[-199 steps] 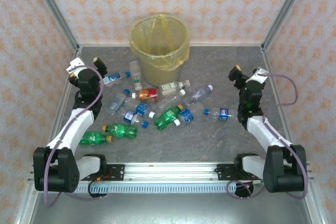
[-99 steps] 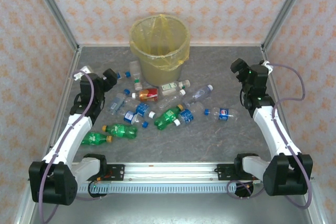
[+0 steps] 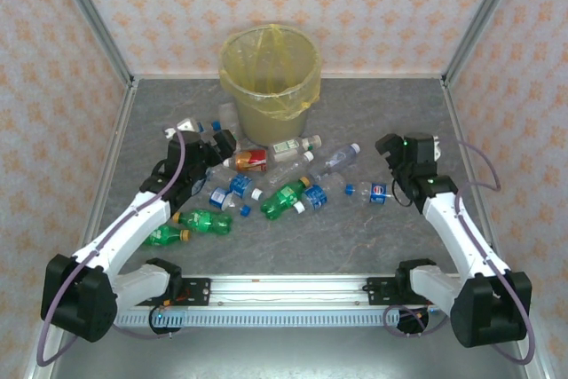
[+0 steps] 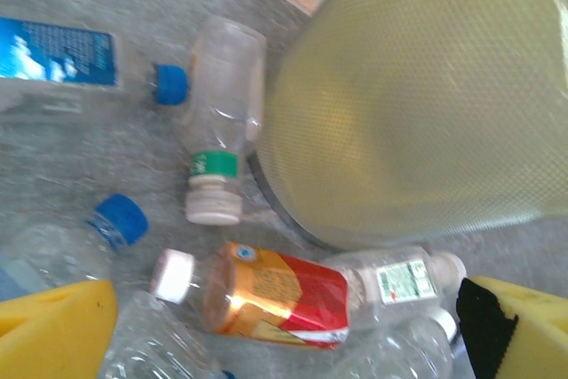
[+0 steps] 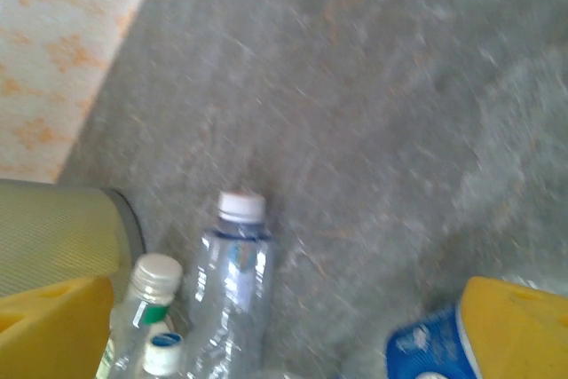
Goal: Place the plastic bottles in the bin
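Observation:
The blue-labelled bottle (image 3: 377, 193) is lying crooked next to the right gripper's finger, so the robot should pull back over it and turn the fingers across its body (image 3: 389, 194) before they close.
The bin (image 3: 271, 77), a bucket lined with a yellow bag, stands at the back of the table, and the plastic bottles lie scattered in front of it. My left gripper (image 3: 220, 143) hovers open over the left of the pile. In the left wrist view, a red-orange labelled bottle (image 4: 275, 295) lies below and between its yellow fingers (image 4: 53, 330), close to the bin (image 4: 417, 95). My right gripper (image 3: 388, 148) is open above the right side. A clear white-capped bottle (image 5: 232, 281) and a blue-labelled bottle (image 5: 426, 352) lie beneath it, and nothing is held.
Two green bottles (image 3: 202, 220) lie near the left arm, and another green one (image 3: 284, 197) sits mid-table. A clear bottle with a green neck ring (image 4: 222, 104) rests against the bin's base. Patterned walls enclose the table (image 3: 355, 237) on three sides.
Both arms have swung inward from the table's sides toward the bottle pile. The left gripper moved right, the right gripper moved left and nearer. Both stayed open.

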